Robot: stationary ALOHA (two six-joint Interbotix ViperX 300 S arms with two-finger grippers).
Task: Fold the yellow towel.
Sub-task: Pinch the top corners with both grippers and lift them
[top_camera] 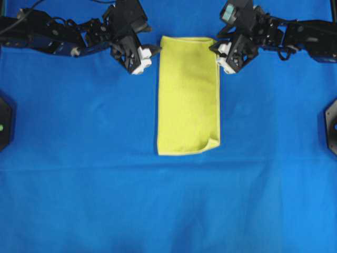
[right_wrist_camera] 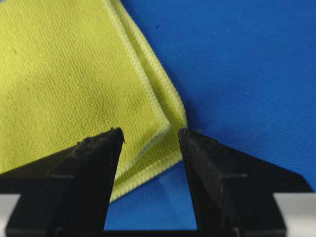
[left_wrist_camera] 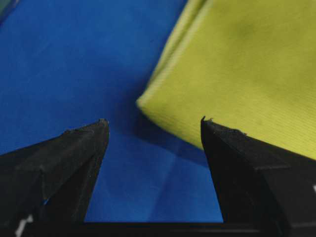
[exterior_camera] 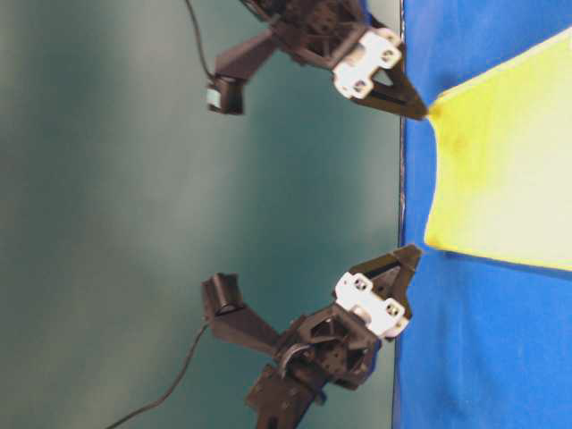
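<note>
The yellow towel's layers (top_camera: 188, 89) will fold over together when the robot brings the corner down, because the towel corner's layered edges (right_wrist_camera: 172, 134) lie one on the other below the right gripper's open fingers, which will next pinch them together.
The yellow towel (top_camera: 188, 95) lies on the blue cloth as a tall narrow rectangle, doubled over, with its lower right corner slightly curled. My left gripper (top_camera: 150, 57) stands open beside the towel's upper left corner. In the left wrist view that gripper (left_wrist_camera: 154, 123) has the towel's edge reaching in between its fingertips, next to one finger. My right gripper (top_camera: 217, 57) is open at the upper right corner. In the right wrist view the layered corner of the towel (right_wrist_camera: 64, 89) reaches into the gap of the gripper (right_wrist_camera: 150, 133) without being pinched.
A blue cloth (top_camera: 79, 158) covers the whole table. Black mounts sit at the left edge (top_camera: 4, 122) and right edge (top_camera: 331, 126). In the table-level view the towel (exterior_camera: 509, 170) lies flat, with a dark green wall behind the arms.
</note>
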